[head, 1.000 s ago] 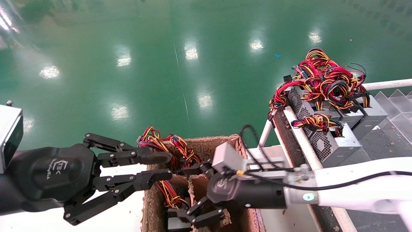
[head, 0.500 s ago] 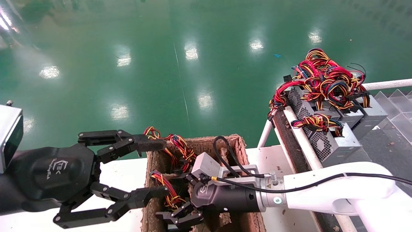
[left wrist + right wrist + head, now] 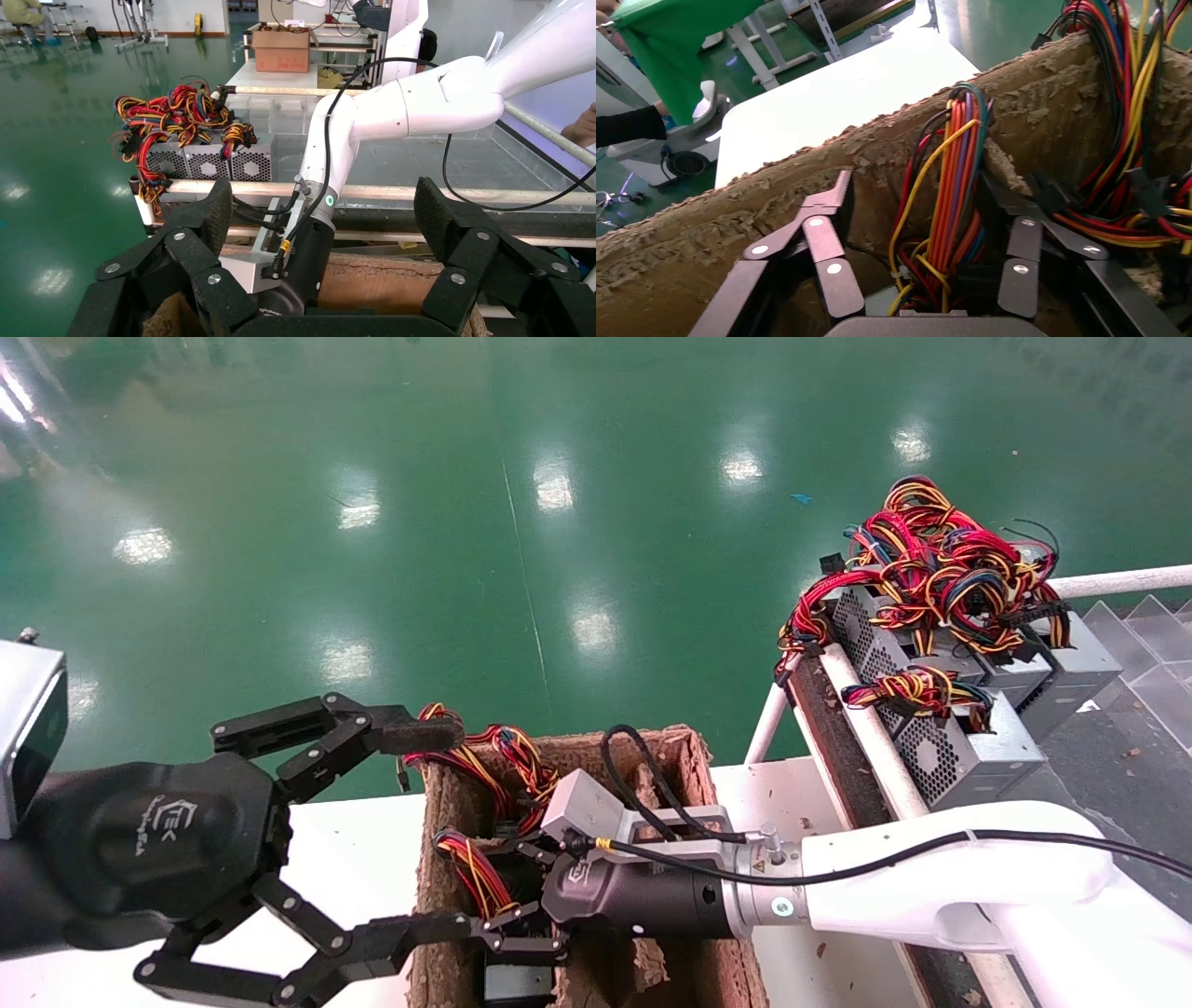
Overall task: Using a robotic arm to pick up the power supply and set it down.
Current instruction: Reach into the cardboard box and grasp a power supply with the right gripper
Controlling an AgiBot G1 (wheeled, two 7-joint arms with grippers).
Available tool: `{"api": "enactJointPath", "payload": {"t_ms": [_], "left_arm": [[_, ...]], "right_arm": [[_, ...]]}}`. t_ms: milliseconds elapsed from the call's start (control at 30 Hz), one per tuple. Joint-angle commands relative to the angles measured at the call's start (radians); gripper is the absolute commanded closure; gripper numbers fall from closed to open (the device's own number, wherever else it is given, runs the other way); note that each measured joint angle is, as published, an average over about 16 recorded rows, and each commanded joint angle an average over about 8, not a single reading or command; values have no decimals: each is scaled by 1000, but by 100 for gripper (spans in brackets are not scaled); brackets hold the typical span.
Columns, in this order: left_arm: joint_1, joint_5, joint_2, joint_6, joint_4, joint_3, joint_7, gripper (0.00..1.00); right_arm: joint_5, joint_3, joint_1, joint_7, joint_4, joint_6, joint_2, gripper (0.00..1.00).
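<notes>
The bundle of wires [image 3: 478, 876] leads down to the grey casing, so I expect the power supply [image 3: 517, 982] to hang below and follow the wires out when the robot lifts them.
A brown pulp box [image 3: 596, 742] stands on the white table, and the power supply [image 3: 507, 985] stands on end inside it. Only its dark end and its bundle of red, yellow and orange wires [image 3: 475, 882] show in the head view. My right gripper [image 3: 498, 935] reaches down into the box. It is open, its jaws narrowed, one on each side of the wires [image 3: 951, 175] and of a sliver of grey casing [image 3: 880, 302]. My left gripper [image 3: 438, 831] hangs wide open beside the box and holds nothing. In the left wrist view this gripper [image 3: 323, 210] faces the right arm.
Several more power supplies [image 3: 959, 747] with tangled wires lie on a rack at the right behind a white rail [image 3: 866, 728]. They also appear in the left wrist view [image 3: 204, 161]. The box's rough wall [image 3: 772, 210] is close beside one right finger. Green floor lies beyond the table.
My right arm has come down into the box and its jaws have narrowed around the wires. The left gripper has opened wider.
</notes>
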Motion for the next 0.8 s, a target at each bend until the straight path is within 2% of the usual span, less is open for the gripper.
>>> {"api": "enactJointPath", "payload": {"t_ms": [33,600,800], "left_arm": [[0,0,0,0,0,0,0,0],[0,-1,0,0,0,1,0,0],[0,-1,0,-1,0,1,1,0]], "right_arm": [[-1,0,1,-2,-1,4,-1,100],[13,13,1,-5,6,5,9,100],[50,31,10,-6,-15,-27,12,100]]}}
